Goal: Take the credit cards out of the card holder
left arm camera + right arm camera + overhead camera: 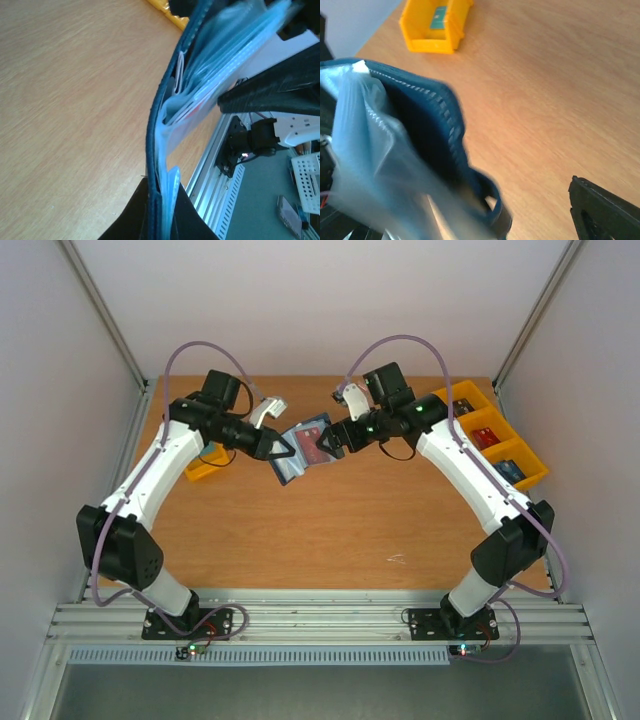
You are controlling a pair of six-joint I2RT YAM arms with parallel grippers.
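The card holder (pixel 297 452) is at a slant in my left gripper, so my right gripper should hold its loose end (pixel 322 429) while my left gripper opens and grips the card holder straighter.
The dark navy card holder (pixel 298 453) hangs open in the air above the table's far middle. My left gripper (pixel 276 446) is shut on its lower edge; in the left wrist view the holder (pixel 156 150) stands edge-on, clamped between my fingers (pixel 127 220). A red credit card sits in a pale sleeve (pixel 220 55) and shows from above (pixel 316 446). My right gripper (pixel 336 434) is at the holder's right side, open. Its wrist view shows the blurred holder (pixel 427 130) on the left and one finger (pixel 607 215) far off on the right.
A row of yellow bins (pixel 520 445) stands at the back right, with a red card (pixel 484 438) and a blue card (pixel 510 471) inside. Another yellow bin (pixel 203 466) lies under the left arm; it (pixel 422 37) holds a teal card (pixel 439 17).
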